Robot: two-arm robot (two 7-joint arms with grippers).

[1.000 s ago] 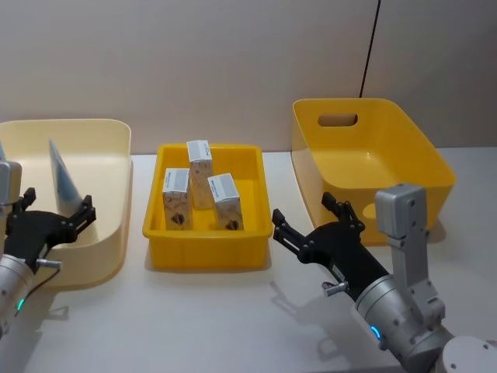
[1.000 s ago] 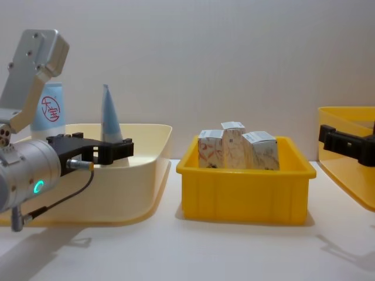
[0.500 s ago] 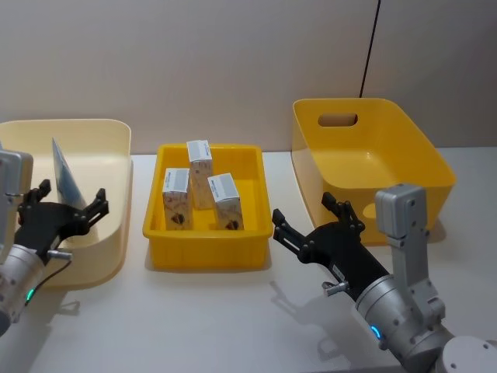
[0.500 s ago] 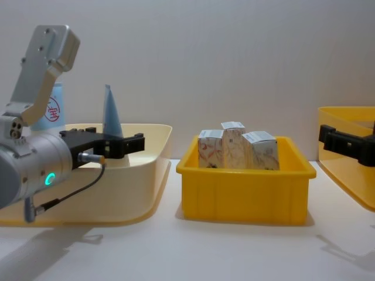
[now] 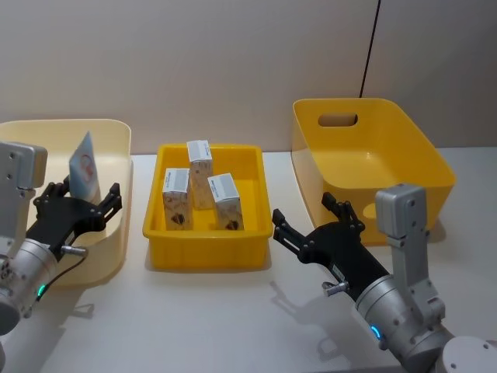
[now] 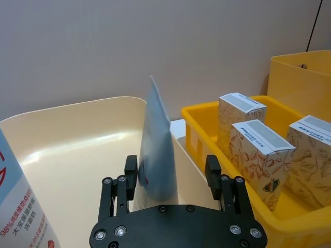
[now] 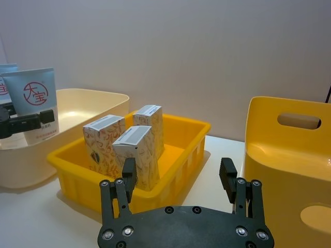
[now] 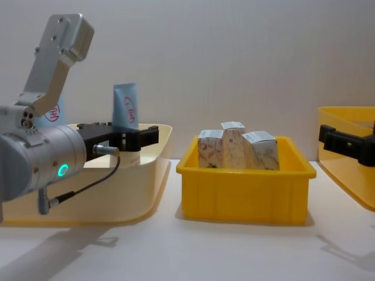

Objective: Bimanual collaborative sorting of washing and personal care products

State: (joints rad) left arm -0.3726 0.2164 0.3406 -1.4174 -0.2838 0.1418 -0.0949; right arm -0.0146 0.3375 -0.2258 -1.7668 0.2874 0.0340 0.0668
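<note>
My gripper will lift the light-blue-and-white tube (image 5: 84, 172), and it will stay straight instead of folding over, because it stands upright with a straight top edge (image 7: 28, 71).
A light-blue-and-white tube (image 5: 84, 163) with a red round mark stands in the cream bin (image 5: 116, 233). My left gripper (image 5: 81, 193) is open around the tube's lower part. In the left wrist view the tube (image 6: 155, 144) is edge-on between the fingers (image 6: 213, 170), against the left finger, with a gap only on its right. A second tube (image 6: 18, 206) stands close beside it in the same bin. Three whitish cartons (image 5: 200, 167) with an orange-red pattern stand upright in the yellow tray (image 5: 208, 252). My right gripper (image 5: 301, 208) hovers open and holds nothing, just right of the tray.
A tall yellow bin (image 5: 373, 155) with a handle slot stands at the right, behind my right gripper. Bare white table lies in front of the tray and both bins. A plain wall closes off the back.
My left gripper has moved forward and to the right until its fingers straddle the tube. The tube has turned, so its red-marked face now shows. The right arm has not moved.
</note>
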